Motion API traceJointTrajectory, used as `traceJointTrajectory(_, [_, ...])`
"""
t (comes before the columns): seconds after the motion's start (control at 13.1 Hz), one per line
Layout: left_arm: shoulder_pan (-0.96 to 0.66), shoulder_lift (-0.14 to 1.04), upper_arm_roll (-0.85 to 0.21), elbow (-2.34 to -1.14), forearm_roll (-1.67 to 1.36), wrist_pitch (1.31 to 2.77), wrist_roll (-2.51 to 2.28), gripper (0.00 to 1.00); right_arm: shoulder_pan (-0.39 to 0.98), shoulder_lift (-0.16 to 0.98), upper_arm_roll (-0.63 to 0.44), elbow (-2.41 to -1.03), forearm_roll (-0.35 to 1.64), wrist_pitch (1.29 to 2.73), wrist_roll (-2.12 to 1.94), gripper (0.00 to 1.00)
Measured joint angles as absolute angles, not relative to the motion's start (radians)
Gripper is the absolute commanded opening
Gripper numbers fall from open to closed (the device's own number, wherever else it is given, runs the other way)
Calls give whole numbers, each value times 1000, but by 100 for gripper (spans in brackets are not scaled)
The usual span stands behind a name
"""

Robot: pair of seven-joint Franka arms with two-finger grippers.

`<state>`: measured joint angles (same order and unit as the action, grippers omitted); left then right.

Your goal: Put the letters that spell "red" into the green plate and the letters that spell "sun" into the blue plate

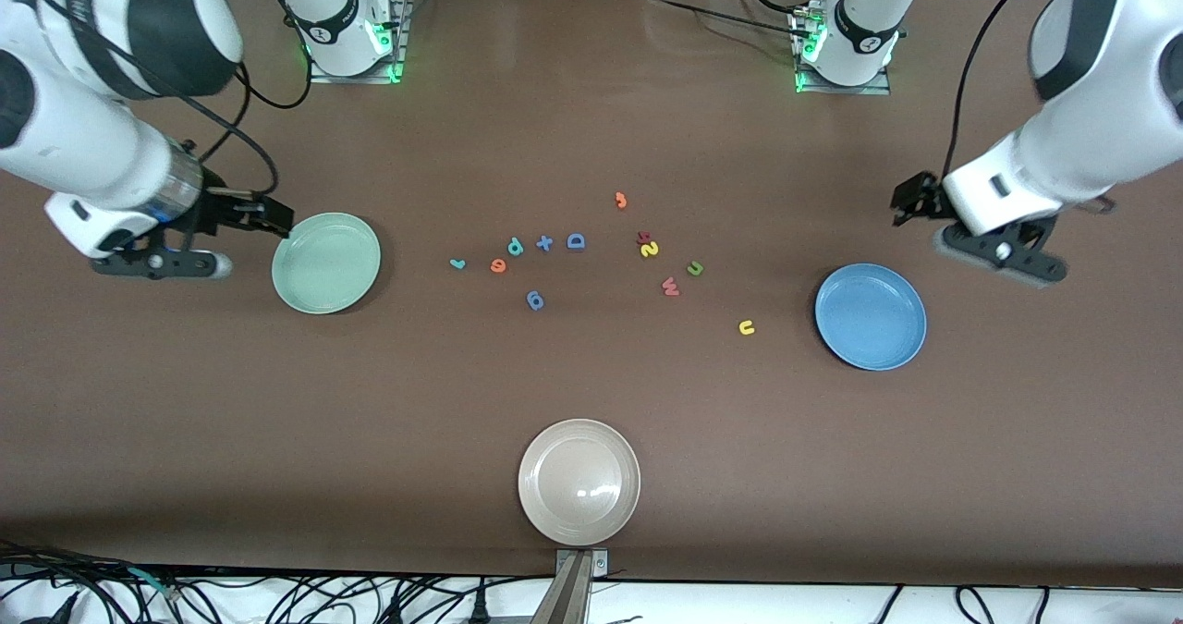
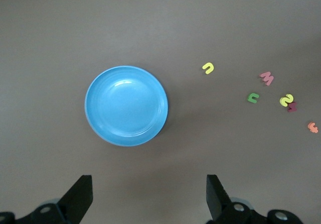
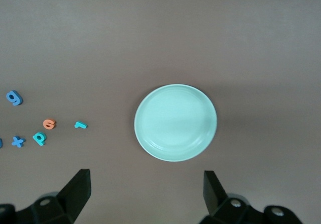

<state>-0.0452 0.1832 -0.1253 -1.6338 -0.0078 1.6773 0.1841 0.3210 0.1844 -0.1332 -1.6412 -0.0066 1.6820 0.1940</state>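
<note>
The yellow u (image 1: 746, 328) lies clear of its neighbours near the blue plate, so my left gripper should keep moving open toward that letter and close there.
The green plate (image 1: 325, 263) (image 3: 175, 122) sits toward the right arm's end of the table and has nothing in it. The blue plate (image 1: 871, 316) (image 2: 126, 106), toward the left arm's end, is just as bare. Between them lie the teal r (image 1: 457, 263) (image 3: 80, 125), orange e (image 1: 498, 265) (image 3: 48, 124) and teal d (image 1: 515, 247) (image 3: 39, 138). Closer to the blue plate are the yellow s (image 1: 649, 250) (image 2: 286, 100), olive n (image 1: 695, 269) (image 2: 253, 98) and yellow u (image 1: 747, 328) (image 2: 208, 68). My right gripper (image 1: 268, 217) (image 3: 146, 191) hangs open over bare table beside the green plate. My left gripper (image 1: 910, 201) (image 2: 149, 194) hangs open beside the blue plate.
A beige plate (image 1: 579, 482) stands near the table's front edge. Other letters lie among the task's: a blue D (image 1: 576, 241), blue x (image 1: 544, 243), blue 9 (image 1: 535, 301), orange 3 (image 1: 621, 201), red w (image 1: 671, 286) and a dark red letter (image 1: 643, 237) touching the s.
</note>
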Motion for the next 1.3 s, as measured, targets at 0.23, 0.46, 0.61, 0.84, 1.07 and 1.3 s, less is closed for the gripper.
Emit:
traceJointTrajectory(0.23, [-110, 404, -133, -1500, -9, 1692, 184, 100, 351, 260, -121, -1641, 69, 1722, 240, 99])
traceJointTrajectory(0.46, [-145, 564, -135, -1439, -30, 1816, 184, 100, 363, 342, -96, -1642, 92, 1777, 258, 99])
traceJointTrajectory(0.61, [-145, 617, -144, -1437, -44, 1899, 184, 100, 397, 401, -89, -1642, 95, 1796, 308, 99])
traceJointTrajectory(0.84, [-144, 660, -175, -1522, -46, 2100, 185, 100, 456, 472, -86, -1664, 95, 1863, 343, 99])
traceJointTrajectory(1.07, [-145, 671, -203, -1676, -46, 2317, 184, 100, 487, 485, -79, -1739, 95, 1909, 348, 99])
traceJointTrajectory(1.3, [-145, 671, -207, -1773, -46, 2421, 184, 100, 489, 486, -67, -1832, 95, 2006, 348, 99])
